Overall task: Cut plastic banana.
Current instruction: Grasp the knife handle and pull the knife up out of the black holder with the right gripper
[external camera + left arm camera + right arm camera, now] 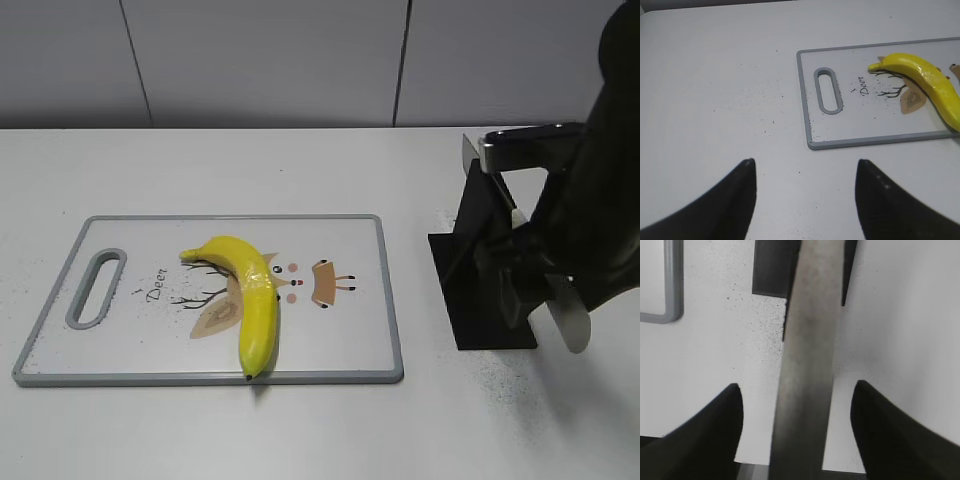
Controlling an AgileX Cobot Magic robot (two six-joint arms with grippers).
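Observation:
I expect the grey knife (569, 319) to show a wide, hidden blade when I lift it, because only a silver sliver (469, 155) can be seen above the black knife stand.
The plastic banana (255, 300) is glossy yellow and curved. It lies whole on the white cutting board (350, 340), over the deer print, and also shows in the left wrist view (935, 82). My left gripper (805, 162) is open and empty above bare table, to the left of the board's handle end (827, 90). My right gripper (796, 385) is open, its fingers on either side of a grey knife (807, 365) without touching it. In the exterior view that gripper shows beside the knife stand.
A black knife stand (480, 300) sits on the table right of the board, with the knife's silver blade (566, 318) slanting down behind it. The board's grey corner (670, 290) shows in the right wrist view. The white table carries dark specks.

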